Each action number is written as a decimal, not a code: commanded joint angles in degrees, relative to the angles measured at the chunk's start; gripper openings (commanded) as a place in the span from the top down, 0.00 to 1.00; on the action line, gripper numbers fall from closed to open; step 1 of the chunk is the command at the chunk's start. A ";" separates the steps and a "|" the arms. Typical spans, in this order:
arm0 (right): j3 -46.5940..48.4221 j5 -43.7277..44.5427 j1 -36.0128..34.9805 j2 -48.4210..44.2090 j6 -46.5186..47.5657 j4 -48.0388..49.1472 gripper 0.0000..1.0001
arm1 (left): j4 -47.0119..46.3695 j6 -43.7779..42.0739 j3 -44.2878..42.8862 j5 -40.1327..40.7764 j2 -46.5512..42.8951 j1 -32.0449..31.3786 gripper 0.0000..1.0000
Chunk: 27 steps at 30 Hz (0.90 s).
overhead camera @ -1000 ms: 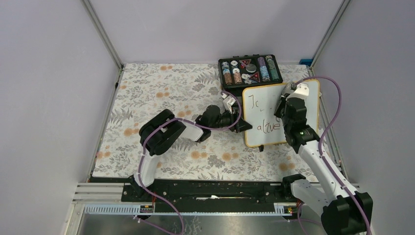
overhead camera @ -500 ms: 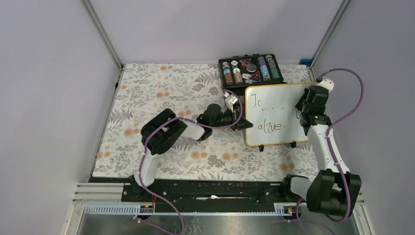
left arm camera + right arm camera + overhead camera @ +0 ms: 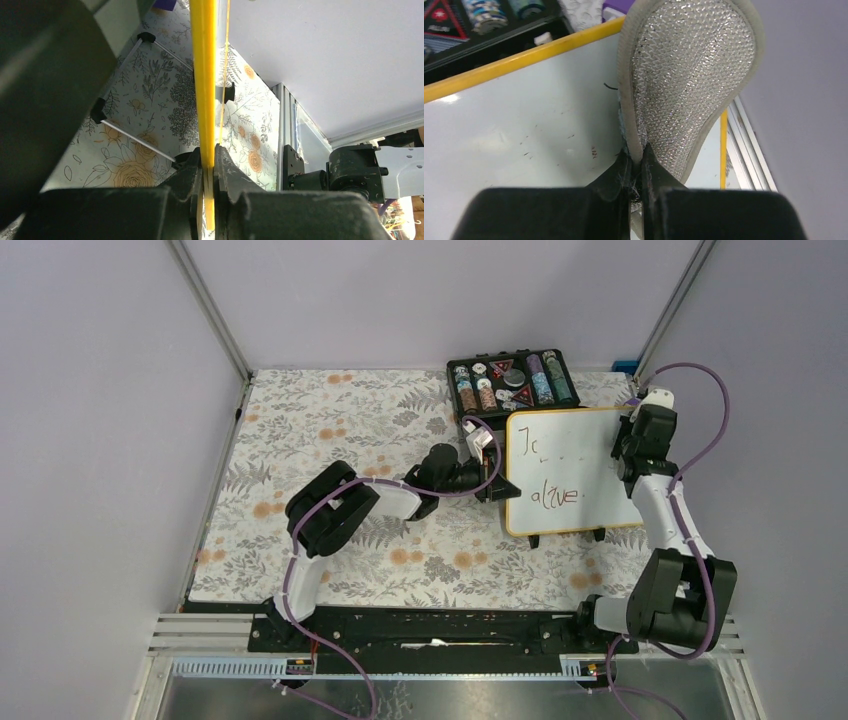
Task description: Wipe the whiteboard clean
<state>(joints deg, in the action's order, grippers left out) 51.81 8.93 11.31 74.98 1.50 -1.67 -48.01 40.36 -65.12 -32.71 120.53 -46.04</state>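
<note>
Next, I sweep my right gripper back over the upper writing [image 3: 529,442], because the eraser pad is at the whiteboard's far edge [image 3: 723,150] and there is still writing near my left gripper.
The whiteboard [image 3: 575,472], white with a yellow frame and black feet, stands at the right of the table with dark red and black writing on its left half. My left gripper [image 3: 497,480] is shut on its left edge; the left wrist view shows the yellow frame [image 3: 204,75] clamped between the jaws. My right gripper [image 3: 632,448] is shut on a silver mesh eraser pad [image 3: 691,75] at the board's upper right corner, against the white surface [image 3: 524,130]. Small dark flecks remain there.
A black case of coloured chips [image 3: 511,382] sits just behind the board. The right frame post and side wall [image 3: 700,390] stand close to my right arm. The floral mat [image 3: 340,440] covers the table.
My right gripper has moved right with the pad from the board's upper middle to its upper right corner. The board has shifted slightly right. My left gripper still holds its edge.
</note>
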 commanded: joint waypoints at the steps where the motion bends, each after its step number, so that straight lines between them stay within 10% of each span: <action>1: 1.09 -21.16 -0.41 2.85 2.59 6.85 1.00 | 15.06 -3.21 -0.44 6.30 2.82 2.72 1.00; 16: -8.34 -36.10 -15.20 -8.83 -2.62 15.10 1.00 | 17.57 -3.94 -0.98 6.58 2.98 2.93 1.00; 27: -9.38 -34.31 -2.91 -6.68 -13.11 23.78 1.00 | 17.82 -3.76 0.05 6.94 2.47 3.91 1.00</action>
<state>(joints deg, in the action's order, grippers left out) 43.40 -24.08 0.73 66.19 -5.23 14.66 -43.83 35.70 -65.91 -32.75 120.27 -46.06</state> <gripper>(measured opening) 0.064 0.076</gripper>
